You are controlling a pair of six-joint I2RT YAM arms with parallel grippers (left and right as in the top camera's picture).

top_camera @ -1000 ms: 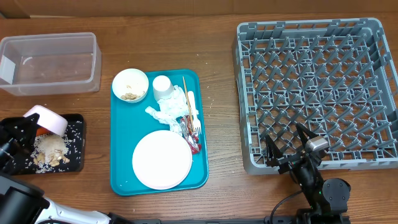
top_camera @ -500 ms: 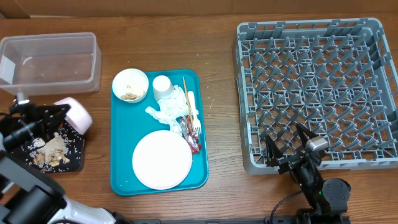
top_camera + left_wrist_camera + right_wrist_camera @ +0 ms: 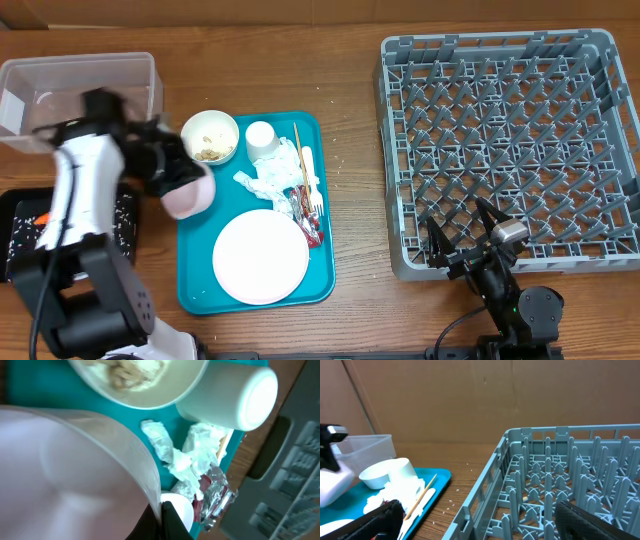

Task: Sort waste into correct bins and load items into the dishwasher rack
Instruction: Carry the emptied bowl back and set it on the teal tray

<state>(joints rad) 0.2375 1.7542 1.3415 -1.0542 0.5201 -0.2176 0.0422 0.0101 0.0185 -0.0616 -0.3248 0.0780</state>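
The pinkish bowl [image 3: 189,196] is hanging empty next to the open spot [image 3: 224,190] between the white bowl and the plate, so the robot's left gripper should go on carrying it there until its base is resting.
My left gripper [image 3: 175,172] is shut on the rim of a pinkish bowl [image 3: 190,192], which hangs over the left edge of the teal tray [image 3: 195,290]. In the left wrist view the bowl [image 3: 70,470] fills the left side, its rim pinched by the gripper [image 3: 161,517]. On the tray lie a white bowl with beige scraps [image 3: 210,137], a cup [image 3: 261,138], napkins [image 3: 270,178], a red wrapper [image 3: 305,215], a fork [image 3: 311,180], a stick [image 3: 298,150] and a plate [image 3: 260,256]. My right gripper [image 3: 470,240] stands open at the front edge of the dishwasher rack [image 3: 510,140].
A clear tub [image 3: 80,100] stands at the back left. A black tray [image 3: 125,215] with scattered scraps and an orange carrot piece [image 3: 42,220] lies at the left edge, partly hidden by my left arm. Crumbs dot the wood between teal tray and rack.
My left arm has carried the pinkish bowl from over the black tray to the right, to the teal tray's left edge. The right arm has not moved.
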